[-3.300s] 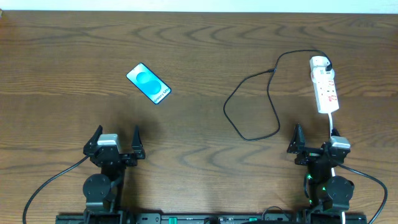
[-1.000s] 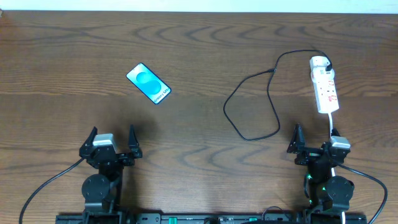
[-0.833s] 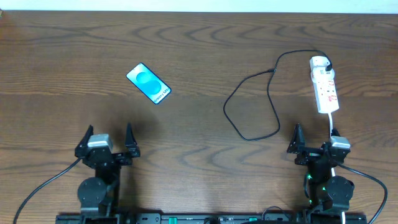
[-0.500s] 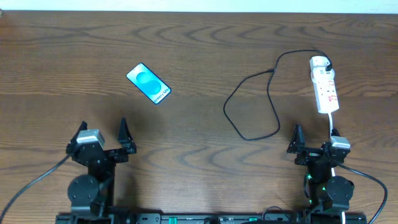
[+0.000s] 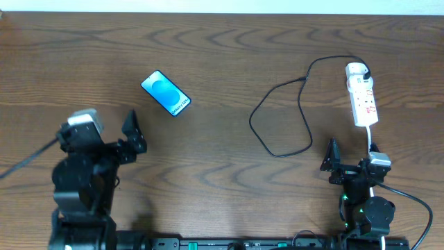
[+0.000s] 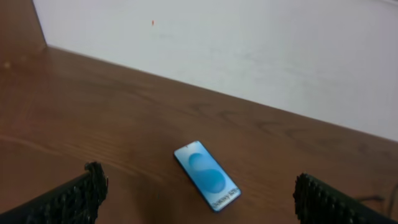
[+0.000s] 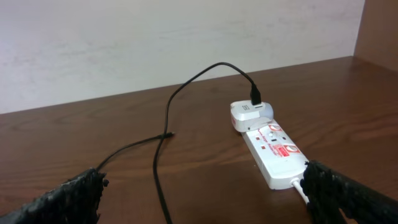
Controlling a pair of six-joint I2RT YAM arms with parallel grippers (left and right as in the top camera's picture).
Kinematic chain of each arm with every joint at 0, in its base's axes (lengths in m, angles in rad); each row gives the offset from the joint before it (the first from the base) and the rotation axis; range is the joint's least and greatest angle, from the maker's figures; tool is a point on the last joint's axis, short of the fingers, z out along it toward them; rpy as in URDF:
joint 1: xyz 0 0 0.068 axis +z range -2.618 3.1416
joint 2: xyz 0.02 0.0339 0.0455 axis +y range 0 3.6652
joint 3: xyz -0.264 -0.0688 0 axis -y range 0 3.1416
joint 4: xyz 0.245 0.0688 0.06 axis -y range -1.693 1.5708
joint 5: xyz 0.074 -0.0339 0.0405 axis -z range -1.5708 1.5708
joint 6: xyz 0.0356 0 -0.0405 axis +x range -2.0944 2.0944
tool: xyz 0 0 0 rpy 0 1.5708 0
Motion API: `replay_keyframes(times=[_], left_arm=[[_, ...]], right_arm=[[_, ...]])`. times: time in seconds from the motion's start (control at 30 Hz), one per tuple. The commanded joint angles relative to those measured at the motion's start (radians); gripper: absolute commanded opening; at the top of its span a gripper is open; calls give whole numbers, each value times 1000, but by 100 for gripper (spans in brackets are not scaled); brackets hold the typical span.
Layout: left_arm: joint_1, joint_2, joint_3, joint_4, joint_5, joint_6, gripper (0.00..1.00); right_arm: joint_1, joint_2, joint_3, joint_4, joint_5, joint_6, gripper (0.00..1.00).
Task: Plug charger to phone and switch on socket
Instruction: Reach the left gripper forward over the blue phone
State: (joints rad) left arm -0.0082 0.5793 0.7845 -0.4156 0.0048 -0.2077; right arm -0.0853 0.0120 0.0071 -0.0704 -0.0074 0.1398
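Observation:
The phone lies at a slant to my left gripper, with its lettered end (image 5: 181, 107) toward the cable. My left gripper should turn partway to line up with the phone and take hold of the phone's top end (image 5: 151, 80) squarely.
The phone (image 5: 166, 93), blue screen up, lies on the table at the upper left; in the left wrist view it (image 6: 206, 175) lies ahead, seen between my fingers. My left gripper (image 5: 105, 137) is open and empty, below and left of the phone, apart from it; in the left wrist view (image 6: 199, 186) its fingers are wide apart. The black charger cable (image 5: 277, 118) loops at centre right, running from a white adapter (image 7: 249, 113) on the white socket strip (image 5: 362, 94). My right gripper (image 5: 352, 154) is open and empty, just below the strip (image 7: 273, 149), with the cable (image 7: 160, 168) ahead of it.
The strip's white cord (image 5: 370, 139) runs down past my right gripper. A pale wall (image 6: 249, 50) stands behind the table's far edge. Bare wood table (image 5: 222, 42) lies between the phone and the cable loop.
My left arm has risen almost straight up from its rest pose. The right arm, phone, cable and strip have not moved.

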Motion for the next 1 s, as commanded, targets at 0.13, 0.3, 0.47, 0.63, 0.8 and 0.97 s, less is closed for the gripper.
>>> replay_keyframes(times=[0.13, 0.3, 0.47, 0.63, 0.8, 0.97], left_arm=[[2, 217, 293, -161, 98, -113, 98], [2, 361, 489, -295, 193, -111, 98], [2, 424, 568, -315, 429, -108, 98], [2, 432, 568, -466, 470, -108, 98], [2, 452, 566, -427, 467, -195, 98], [2, 459, 569, -438, 229, -391, 98]], right_arm=[[6, -5, -2, -5, 2, -6, 99], [6, -5, -2, -5, 2, -6, 99], [6, -5, -2, -5, 2, -6, 99], [6, -5, -2, -5, 2, -6, 99], [6, -5, -2, -5, 2, -6, 99], [6, -5, -2, -5, 2, -6, 99]])
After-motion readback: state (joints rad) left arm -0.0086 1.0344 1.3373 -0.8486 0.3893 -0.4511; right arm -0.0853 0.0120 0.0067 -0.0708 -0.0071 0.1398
